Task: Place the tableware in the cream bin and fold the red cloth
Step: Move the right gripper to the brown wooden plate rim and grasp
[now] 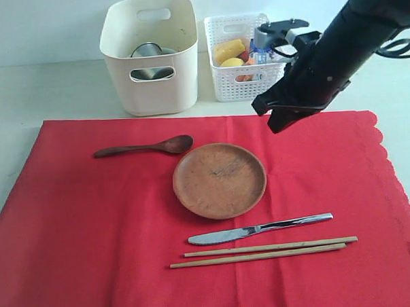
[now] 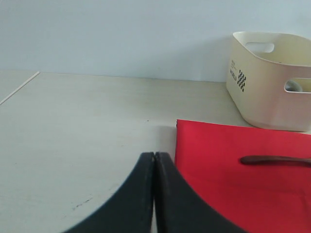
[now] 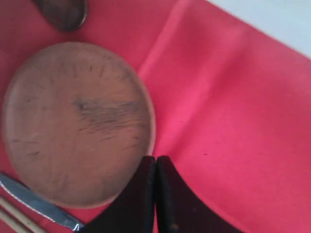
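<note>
Next, my right gripper opens its fingers, because it is shut and empty beside the flat plate (image 1: 220, 181). It should then lower them over the plate's rim (image 1: 251, 159) and pinch it before lifting.
The red cloth (image 1: 93, 240) lies flat and carries a round brown plate (image 1: 220, 179), a dark wooden spoon (image 1: 145, 147), a metal knife (image 1: 259, 228) and a pair of wooden chopsticks (image 1: 264, 251). Behind it, the cream bin (image 1: 150, 55) holds a steel cup (image 1: 146, 51). My right gripper (image 1: 280, 123) hovers above the cloth just right of the plate, shut and empty; its wrist view shows the plate (image 3: 77, 121) beside the shut gripper (image 3: 156, 159). My left gripper (image 2: 154, 155) is shut and empty over bare table by the cloth's corner (image 2: 243, 170), facing the bin (image 2: 272, 82) and spoon (image 2: 274, 159).
A white lattice basket (image 1: 239, 84) with food pieces and a carton stands right of the bin. Pale table (image 1: 46, 92) runs around the cloth up to a back wall.
</note>
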